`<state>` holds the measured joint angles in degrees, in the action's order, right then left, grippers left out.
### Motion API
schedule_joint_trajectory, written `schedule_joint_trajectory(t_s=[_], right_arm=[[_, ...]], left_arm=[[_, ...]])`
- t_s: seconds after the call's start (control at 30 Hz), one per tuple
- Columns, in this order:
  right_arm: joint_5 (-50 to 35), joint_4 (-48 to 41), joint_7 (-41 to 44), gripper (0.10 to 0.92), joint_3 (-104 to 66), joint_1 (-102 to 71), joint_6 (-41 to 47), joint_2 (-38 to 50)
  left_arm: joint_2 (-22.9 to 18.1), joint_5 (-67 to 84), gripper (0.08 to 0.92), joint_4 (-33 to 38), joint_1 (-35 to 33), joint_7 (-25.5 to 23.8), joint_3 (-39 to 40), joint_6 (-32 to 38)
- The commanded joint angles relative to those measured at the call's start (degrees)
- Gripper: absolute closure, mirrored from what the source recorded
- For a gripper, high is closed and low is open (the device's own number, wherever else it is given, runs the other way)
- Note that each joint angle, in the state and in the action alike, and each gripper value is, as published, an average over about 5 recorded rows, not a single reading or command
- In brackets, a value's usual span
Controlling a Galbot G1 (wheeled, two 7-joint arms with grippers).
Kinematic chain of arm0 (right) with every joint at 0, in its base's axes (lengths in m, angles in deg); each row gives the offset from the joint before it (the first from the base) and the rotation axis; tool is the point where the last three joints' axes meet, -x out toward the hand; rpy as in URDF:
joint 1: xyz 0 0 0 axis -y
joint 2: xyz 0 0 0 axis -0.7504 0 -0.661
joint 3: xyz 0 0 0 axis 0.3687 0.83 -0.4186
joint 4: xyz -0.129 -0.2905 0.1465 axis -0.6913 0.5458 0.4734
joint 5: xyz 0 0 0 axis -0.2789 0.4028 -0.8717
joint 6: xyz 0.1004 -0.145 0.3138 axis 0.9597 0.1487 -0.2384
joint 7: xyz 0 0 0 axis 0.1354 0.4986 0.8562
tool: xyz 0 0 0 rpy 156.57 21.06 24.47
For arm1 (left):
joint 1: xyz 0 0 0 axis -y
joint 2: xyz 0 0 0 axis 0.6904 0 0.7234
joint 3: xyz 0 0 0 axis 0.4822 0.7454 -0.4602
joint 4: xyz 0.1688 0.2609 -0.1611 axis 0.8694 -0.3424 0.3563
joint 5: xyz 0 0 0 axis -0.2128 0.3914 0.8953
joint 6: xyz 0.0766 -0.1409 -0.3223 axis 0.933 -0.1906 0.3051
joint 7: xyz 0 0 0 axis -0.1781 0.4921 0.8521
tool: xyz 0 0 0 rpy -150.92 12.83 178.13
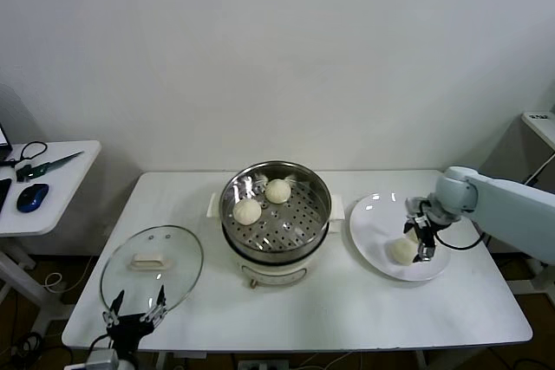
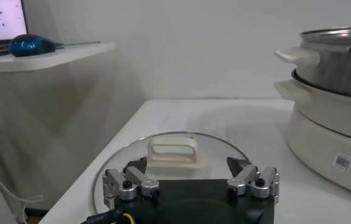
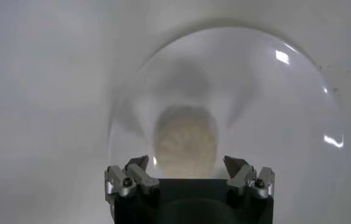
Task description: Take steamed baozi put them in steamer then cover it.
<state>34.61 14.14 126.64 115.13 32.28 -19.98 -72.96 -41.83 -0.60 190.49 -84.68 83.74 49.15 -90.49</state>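
Observation:
A pale edge [image 1: 411,236] shows past the baozi at my right gripper. I should expect another baozi hidden behind the gripper when I lift.
The steamer [image 1: 276,214] stands mid-table with two baozi on its perforated tray, one at the left [image 1: 247,210] and one toward the back [image 1: 277,191]. Two more baozi [image 1: 402,251] lie on the white plate [image 1: 373,214]. My right gripper [image 1: 422,244] is open just above one of them. In the right wrist view the baozi [image 3: 185,141] sits between the spread fingers of the gripper [image 3: 187,167], with a gap on each side. The cover [image 1: 152,266] lies flat on the table left of the steamer. My left gripper [image 1: 134,311] is open and empty at its near edge.
A side table [image 1: 43,188] at the far left holds a blue mouse [image 1: 32,197] and cables. In the left wrist view the cover's handle [image 2: 174,151] is just ahead of the gripper [image 2: 187,169] and the steamer [image 2: 333,91] stands beyond. Bare table lies in front of the steamer.

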Motion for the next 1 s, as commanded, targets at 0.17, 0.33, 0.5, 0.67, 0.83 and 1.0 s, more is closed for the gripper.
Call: schedule_joint_trajectory(t_s=[0.17,0.33,0.5,0.67,0.83,1.0], right_arm=[[2.43,-2.31,-1.74,0.251,-5.16,-5.30,0.20,-1.31],[1.90,-2.22,-1.03,0.371,-4.97,-4.41,0.11,-1.46],[0.16,-0.59,1.02,0.413,-2.85,0.19,-0.95,-1.09],[-3.83,1.92,5.54,0.410,11.97,21.59,-9.37,-3.18],[-9.60,3.64,9.30,0.406,21.83,43.00,-22.68,-12.08],[-9.24,7.80,11.94,0.406,17.32,52.47,-33.65,-21.66]], left_arm=[[0.07,-0.03,0.177,0.05,0.01,0.09,-0.08,-0.01],[-0.06,-0.12,0.177,0.23,-0.18,0.17,-0.04,0.06],[-0.31,-0.18,0.177,0.71,-0.41,0.20,-0.11,0.03],[-0.28,-0.42,0.177,0.99,-0.55,0.18,-0.14,-0.13],[-0.32,-0.94,0.177,1.01,-0.64,0.18,-0.12,-0.18],[-0.23,-1.16,0.177,1.24,-0.96,0.16,-0.40,-0.21]])
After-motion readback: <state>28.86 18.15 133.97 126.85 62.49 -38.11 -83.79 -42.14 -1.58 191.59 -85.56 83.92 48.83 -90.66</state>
